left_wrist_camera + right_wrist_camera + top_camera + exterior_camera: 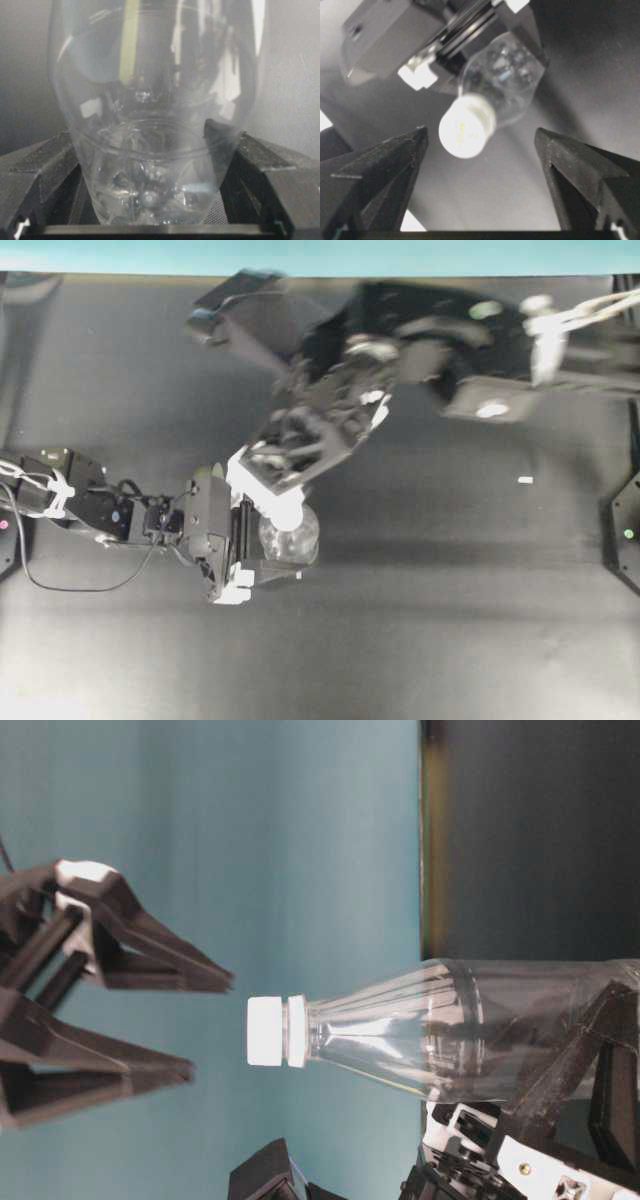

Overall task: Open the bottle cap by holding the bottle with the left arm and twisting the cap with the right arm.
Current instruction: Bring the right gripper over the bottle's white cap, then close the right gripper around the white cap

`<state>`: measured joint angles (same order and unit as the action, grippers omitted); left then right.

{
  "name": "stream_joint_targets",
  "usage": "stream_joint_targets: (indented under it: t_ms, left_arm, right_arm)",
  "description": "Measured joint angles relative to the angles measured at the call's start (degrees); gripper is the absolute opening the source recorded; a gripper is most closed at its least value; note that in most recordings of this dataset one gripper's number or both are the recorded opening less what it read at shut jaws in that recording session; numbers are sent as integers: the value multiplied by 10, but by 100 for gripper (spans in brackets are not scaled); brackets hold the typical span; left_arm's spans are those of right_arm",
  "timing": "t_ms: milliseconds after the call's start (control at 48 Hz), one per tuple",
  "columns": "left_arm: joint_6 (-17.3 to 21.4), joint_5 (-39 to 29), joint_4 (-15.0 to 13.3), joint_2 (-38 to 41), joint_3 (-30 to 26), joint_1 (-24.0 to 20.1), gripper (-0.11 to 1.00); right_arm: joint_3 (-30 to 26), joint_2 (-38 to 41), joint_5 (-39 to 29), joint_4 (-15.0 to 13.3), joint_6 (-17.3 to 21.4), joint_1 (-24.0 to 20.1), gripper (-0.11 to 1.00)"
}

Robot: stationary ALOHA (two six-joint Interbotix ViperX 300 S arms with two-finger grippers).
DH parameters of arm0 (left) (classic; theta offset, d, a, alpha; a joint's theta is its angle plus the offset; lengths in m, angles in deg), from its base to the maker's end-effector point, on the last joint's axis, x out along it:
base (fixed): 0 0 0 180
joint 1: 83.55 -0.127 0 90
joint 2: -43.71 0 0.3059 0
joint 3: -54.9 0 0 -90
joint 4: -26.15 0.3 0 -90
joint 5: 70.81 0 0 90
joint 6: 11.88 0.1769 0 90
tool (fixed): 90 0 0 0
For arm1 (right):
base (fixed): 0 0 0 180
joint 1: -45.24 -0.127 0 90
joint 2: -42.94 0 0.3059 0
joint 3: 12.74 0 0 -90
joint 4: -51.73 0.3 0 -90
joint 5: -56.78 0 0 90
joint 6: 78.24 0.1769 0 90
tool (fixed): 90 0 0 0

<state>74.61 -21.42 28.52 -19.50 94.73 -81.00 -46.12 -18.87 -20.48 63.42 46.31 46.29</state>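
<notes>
My gripper will turn the white bottle cap (287, 511) partway when it twists, but the cap should stay on the clear bottle, because the cap sits straight and close over the neck (487, 110).
The clear bottle (300, 538) stands upright on the black table, and my left gripper (262, 540) is shut on its lower body from the left. In the left wrist view the bottle (150, 100) fills the gap between the two black fingers (45, 165). The white bottle cap (466, 127) sits on the neck. My right gripper (481, 131) hangs open just above the cap, which lies nearer the left finger and touches neither. In the table-level view, which is turned sideways, the cap (265, 1031) stands a short gap away from the right gripper (200, 1025).
A small white scrap (525, 480) lies on the table to the right. A black mount (625, 530) sits at the right edge, and a teal wall (320, 255) runs along the back. The right arm (430, 335) reaches in from the upper right.
</notes>
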Motion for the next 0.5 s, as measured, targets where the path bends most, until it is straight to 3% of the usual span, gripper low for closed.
stream_joint_targets:
  t_ms: [500]
  left_arm:
    - [-2, -15, 0, -2, 0, -2, 82]
  right_arm:
    - [3, 12, 1, -10, 1, -22, 79]
